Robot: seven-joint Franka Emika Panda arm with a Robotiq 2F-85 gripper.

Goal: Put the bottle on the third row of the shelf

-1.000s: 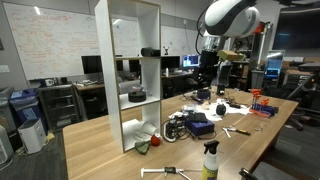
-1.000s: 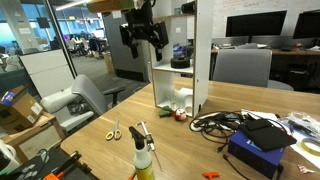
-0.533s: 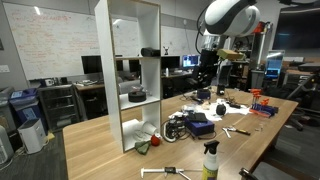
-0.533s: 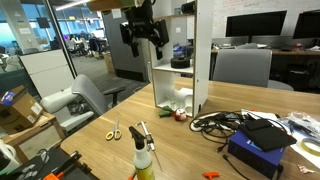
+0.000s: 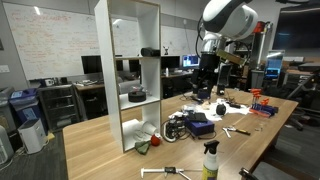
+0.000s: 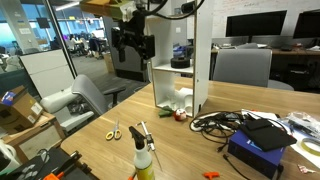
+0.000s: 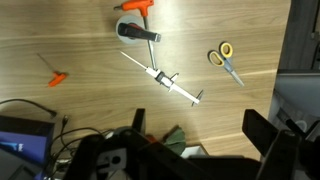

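Note:
The spray bottle's black nozzle (image 6: 140, 141) comes first while my gripper points straight down from high up, so I should tilt my gripper level and grip the bottle's yellowish body (image 6: 145, 164) from the side.
The spray bottle (image 5: 210, 160) has a black nozzle and a yellowish body. It stands upright near the table's front edge, and it shows in both exterior views (image 6: 146, 160). In the wrist view it appears from above (image 7: 137, 31). The tall white shelf (image 5: 130, 70) stands on the table (image 6: 180, 50). My gripper (image 5: 205, 88) hangs high above the table, far from the bottle, beside the shelf's upper part (image 6: 133, 45). In the wrist view the gripper (image 7: 205, 135) is open and empty, with its jaws wide apart.
Scissors (image 7: 226, 63) and a long thin tool (image 7: 160, 77) lie on the table near the bottle. Cables and a blue box (image 6: 255, 145) lie beside the shelf. A black item (image 5: 150, 51) and a bowl (image 5: 137, 95) sit on shelf rows. Office chairs (image 6: 75, 100) stand beyond the table.
The arm has shifted sideways, away from the shelf's front, with the gripper still open and empty. The bottle has not moved.

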